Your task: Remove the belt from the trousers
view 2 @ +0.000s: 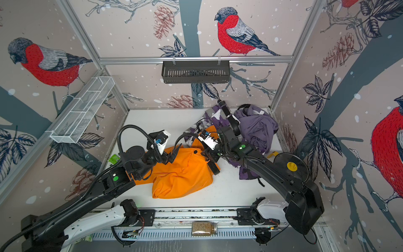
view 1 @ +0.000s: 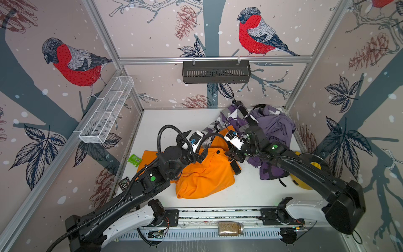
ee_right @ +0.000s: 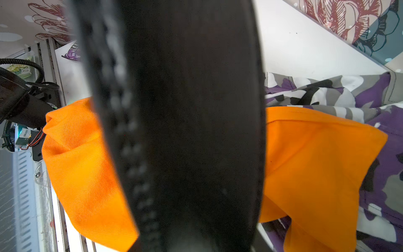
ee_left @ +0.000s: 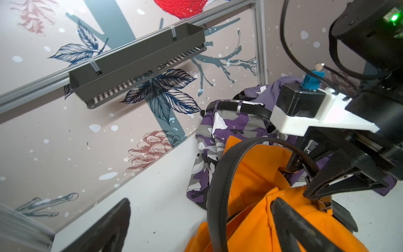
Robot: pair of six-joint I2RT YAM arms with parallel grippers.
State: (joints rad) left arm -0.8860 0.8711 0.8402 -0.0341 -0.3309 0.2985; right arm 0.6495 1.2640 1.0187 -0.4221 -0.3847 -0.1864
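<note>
The belt (view 1: 205, 139) stands up off the waistband in a high arch (view 1: 215, 134), so I expect it to pull straight first and then bend up again when I move my grippers closer.
Orange trousers (view 1: 207, 179) lie crumpled mid-table. Their black belt (ee_left: 218, 196) arches up off the waistband, and its free end (view 1: 237, 170) hangs over the trousers' right edge. My left gripper (ee_left: 201, 201) is open wide at the waistband: one finger is over the bare table, the other finger (ee_left: 290, 222) is over orange cloth, and the belt runs untouched between them. My right gripper (view 1: 234, 156) is shut on the belt just right of the waistband. The belt (ee_right: 185, 131) fills the right wrist view and hides those fingers there.
Purple camouflage trousers (ee_left: 229, 124) with their own black belt (ee_left: 239, 107) and a purple garment (view 1: 274, 126) are heaped at the back right. A yellow and black disc (view 1: 311, 161) sits at the right wall, and a green packet (view 1: 135, 160) lies at the left.
</note>
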